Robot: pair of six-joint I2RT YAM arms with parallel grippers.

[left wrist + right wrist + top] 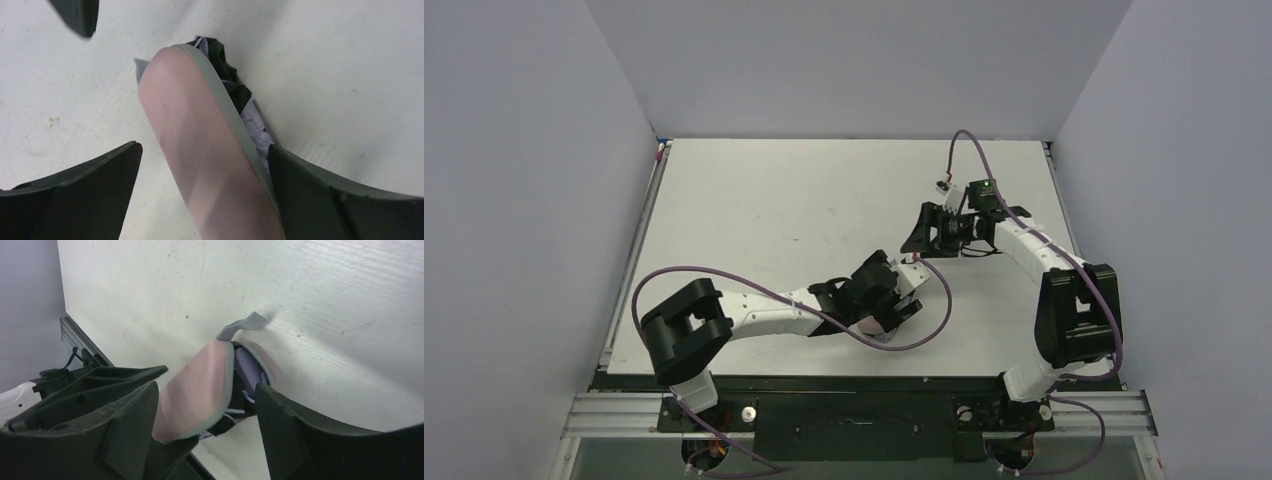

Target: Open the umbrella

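Note:
I need to move my right gripper back while my left gripper folds the case open, because the case's pink side (200,386) covers the fabric inside. My right gripper should then take the lavender fabric (248,370).
The umbrella (252,125) is folded inside a pale pink sleeve (195,140) with grey trim. Only crumpled lavender and black fabric shows along the sleeve's edge and in its open mouth (247,367). My left gripper (203,147) is open and straddles the sleeve; its right finger (320,195) touches the trim and its left finger (90,190) stands apart. My right gripper (206,386) is open, pointed at the sleeve's mouth end and just short of it. In the top view the sleeve (879,322) lies under the left gripper (889,300), with the right gripper (917,235) behind it.
A grey pull tab (245,322) sticks out from the sleeve's mouth onto the white table (774,200). One right fingertip (75,15) shows beyond the sleeve's end. The left gripper's fingers (110,377) crowd the sleeve's near side. Grey walls stand on three sides.

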